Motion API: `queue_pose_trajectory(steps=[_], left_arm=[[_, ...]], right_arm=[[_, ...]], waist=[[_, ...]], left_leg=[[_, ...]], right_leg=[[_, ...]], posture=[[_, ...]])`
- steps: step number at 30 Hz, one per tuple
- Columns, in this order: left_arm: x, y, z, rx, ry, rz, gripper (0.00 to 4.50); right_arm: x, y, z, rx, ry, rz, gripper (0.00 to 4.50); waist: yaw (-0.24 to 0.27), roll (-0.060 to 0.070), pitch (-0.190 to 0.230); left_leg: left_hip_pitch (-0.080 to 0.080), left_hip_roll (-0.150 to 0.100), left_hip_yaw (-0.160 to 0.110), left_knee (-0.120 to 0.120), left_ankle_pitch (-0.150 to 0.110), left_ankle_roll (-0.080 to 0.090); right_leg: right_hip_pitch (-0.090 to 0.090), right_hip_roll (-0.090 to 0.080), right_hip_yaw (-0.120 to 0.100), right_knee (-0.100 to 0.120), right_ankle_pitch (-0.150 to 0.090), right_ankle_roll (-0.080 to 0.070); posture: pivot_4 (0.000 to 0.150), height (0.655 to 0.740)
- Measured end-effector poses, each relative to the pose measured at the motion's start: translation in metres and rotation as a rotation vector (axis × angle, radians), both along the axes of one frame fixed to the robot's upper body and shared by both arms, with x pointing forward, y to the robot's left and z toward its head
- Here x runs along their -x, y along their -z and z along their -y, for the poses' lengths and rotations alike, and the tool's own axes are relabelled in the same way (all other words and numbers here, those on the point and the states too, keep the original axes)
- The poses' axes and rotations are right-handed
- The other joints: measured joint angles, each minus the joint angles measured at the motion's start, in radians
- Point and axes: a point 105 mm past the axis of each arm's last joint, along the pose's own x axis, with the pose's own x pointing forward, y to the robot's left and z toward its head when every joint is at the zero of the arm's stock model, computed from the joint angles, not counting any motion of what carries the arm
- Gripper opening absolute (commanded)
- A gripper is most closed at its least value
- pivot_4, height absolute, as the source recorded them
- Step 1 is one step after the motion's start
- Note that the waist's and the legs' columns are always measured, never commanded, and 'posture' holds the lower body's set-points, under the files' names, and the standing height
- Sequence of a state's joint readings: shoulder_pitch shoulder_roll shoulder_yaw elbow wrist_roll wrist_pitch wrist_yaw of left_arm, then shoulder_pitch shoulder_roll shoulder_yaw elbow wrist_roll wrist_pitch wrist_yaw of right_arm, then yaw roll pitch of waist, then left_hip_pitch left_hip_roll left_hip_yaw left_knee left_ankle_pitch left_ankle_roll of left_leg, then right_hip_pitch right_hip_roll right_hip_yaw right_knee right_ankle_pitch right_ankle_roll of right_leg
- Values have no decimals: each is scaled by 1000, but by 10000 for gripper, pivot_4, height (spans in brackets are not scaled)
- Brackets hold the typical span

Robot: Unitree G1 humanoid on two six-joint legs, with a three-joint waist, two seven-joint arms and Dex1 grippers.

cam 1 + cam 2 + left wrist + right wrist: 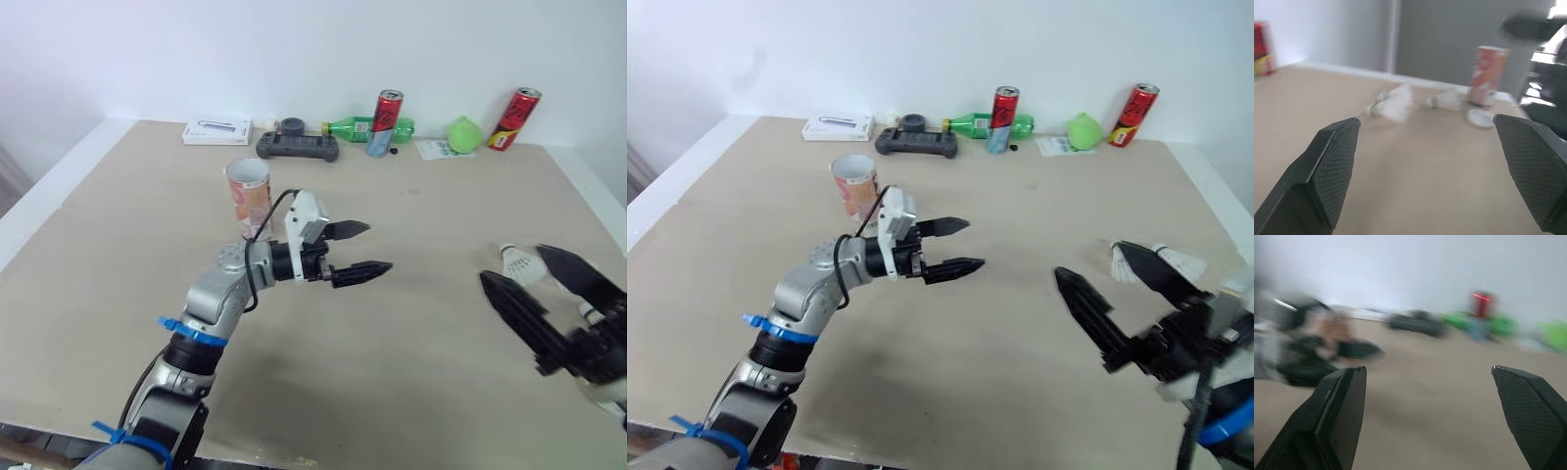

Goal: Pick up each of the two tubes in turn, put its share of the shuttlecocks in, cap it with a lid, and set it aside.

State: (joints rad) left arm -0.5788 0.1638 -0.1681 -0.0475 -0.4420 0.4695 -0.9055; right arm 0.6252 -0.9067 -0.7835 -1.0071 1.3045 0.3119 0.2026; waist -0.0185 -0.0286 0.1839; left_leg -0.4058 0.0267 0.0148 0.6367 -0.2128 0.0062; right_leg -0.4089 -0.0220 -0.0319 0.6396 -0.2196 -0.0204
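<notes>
I should expect the orange-and-white tube [252,206] to be empty when I lift and tip it, because just the pale inner side [248,171] can be seen inside the tube's open rim.
An orange-and-white tube [247,196] stands upright and open-topped on the tan table [411,372], left of centre. My left gripper [375,247] hovers open just right of it, fingers pointing right, holding nothing. At the right, my right gripper [513,264] is open wide and holds nothing. A white shuttlecock [517,262] lies on the table just beyond its fingers. In the left wrist view, three shuttlecocks [1393,103] [1447,99] lie beside a second upright tube [1488,73] and a white lid [1480,117].
Along the back wall sit a white box [217,130], a black game controller [299,147], a green bottle [353,126], two red cans [386,122] [515,118] and a green crumpled object [464,133]. The table's right edge lies close to my right gripper.
</notes>
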Motion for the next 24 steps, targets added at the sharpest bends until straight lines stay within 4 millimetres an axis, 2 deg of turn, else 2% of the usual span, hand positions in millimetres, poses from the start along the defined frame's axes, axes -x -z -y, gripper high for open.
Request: queue_pose_trajectory(steps=[2,3,6,11,17,21,24], left_arm=[[0,8,-17,4,-132,-19,45000],[1,9,-19,9,-154,-19,45000],[4,13,-46,41,-377,-28,45000],[3,32,-93,13,-758,-38,45000],[-19,33,-121,-17,-1041,-1,45000],[-44,48,-127,-59,-1088,-38,45000],[-60,62,-124,-88,-1071,-68,45000]], right_arm=[[-11,-3,-27,27,-185,-16,43913],[-13,-2,-29,24,-206,-27,43913],[-29,-2,-45,41,-340,-35,43913],[-54,9,-61,72,-476,-76,43913],[-72,18,-77,95,-560,-90,43913],[-79,16,-81,91,-572,-72,43913],[-80,18,-84,92,-575,-78,43913]], waist=[[3,-1,1],[8,-1,1],[17,-2,0],[35,-3,1],[42,-3,1],[43,-3,0],[42,-3,0]], left_leg=[[-3,0,-2,-2,-1,0],[-4,0,-3,-2,-2,1],[-4,1,-2,-1,-7,6],[-7,0,-2,0,-8,6],[-7,0,-2,3,-7,6],[-8,0,-1,4,-6,6],[-9,1,1,4,-7,7]], right_leg=[[1,-1,0,-5,0,1],[1,-1,-1,-6,0,2],[1,1,5,-8,1,11],[1,0,3,-8,-2,13],[1,0,2,-8,3,14],[0,0,2,-8,5,14],[-1,1,3,-8,5,14]], posture=[[1500,7400],[1500,7400],[1500,7400],[1500,7400],[1500,7400],[1500,7400],[1500,7400]])
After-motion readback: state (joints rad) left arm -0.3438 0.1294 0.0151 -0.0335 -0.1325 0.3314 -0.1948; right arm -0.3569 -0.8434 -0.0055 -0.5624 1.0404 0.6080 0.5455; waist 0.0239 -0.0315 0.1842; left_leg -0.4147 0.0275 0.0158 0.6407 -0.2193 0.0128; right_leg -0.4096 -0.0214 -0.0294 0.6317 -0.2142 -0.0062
